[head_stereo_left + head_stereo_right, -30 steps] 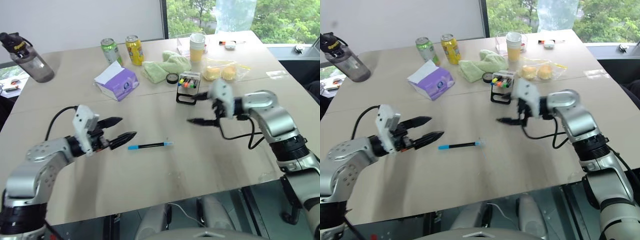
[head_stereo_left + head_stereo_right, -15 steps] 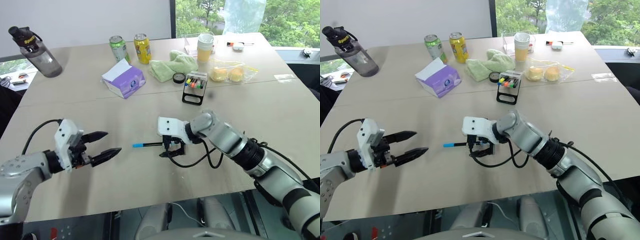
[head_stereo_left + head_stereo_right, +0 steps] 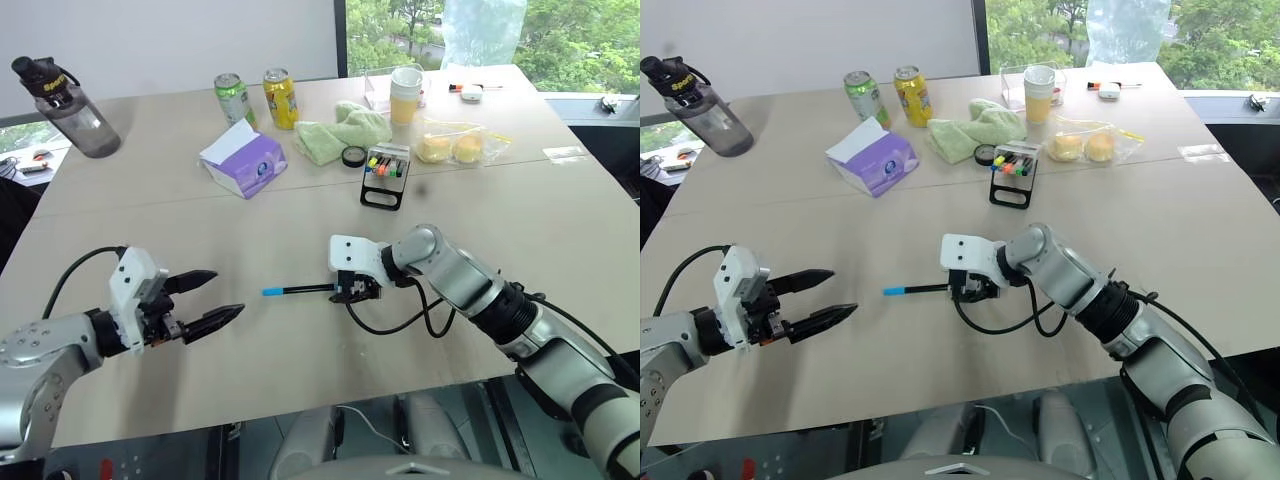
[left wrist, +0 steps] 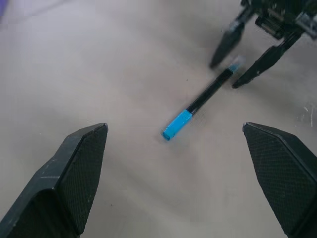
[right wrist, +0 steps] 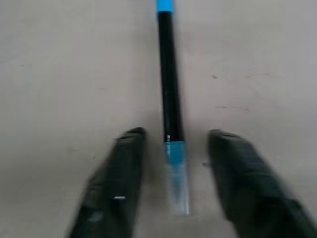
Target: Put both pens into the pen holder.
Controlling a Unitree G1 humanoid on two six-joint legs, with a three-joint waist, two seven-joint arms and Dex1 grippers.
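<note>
The robot's right gripper surrounds the pen's pale tip point(image 5: 178, 188), which must go into the pen holder, so its left gripper should take the blue end point(image 3: 272, 292) while the right gripper regrips.
One pen point(image 3: 305, 289), thin and black with light-blue ends, lies flat on the table in front of me. My right gripper point(image 3: 352, 292) is down at the pen's right end. Its two fingers point(image 5: 119, 173) stand on either side of the pale tip with a small gap on each side, so they are open and touch nothing. My left gripper point(image 3: 228, 292) hovers wide open and empty just left of the pen's other end point(image 4: 177, 124). The pen holder point(image 3: 385, 176), black with colourful caps showing, stands upright farther back. I cannot make out the other pen.
Behind the holder lie a black tape roll point(image 3: 350, 156), a green cloth point(image 3: 335, 128), a purple-and-white tissue box point(image 3: 240, 162), two cans point(image 3: 279, 97), a cup stack point(image 3: 405, 95) and bagged buns point(image 3: 455, 148). A water bottle point(image 3: 65, 100) stands far left.
My right arm swung from beside the holder down and left to the pen's right end, and its fingers narrowed around the tip. The left gripper stayed open.
</note>
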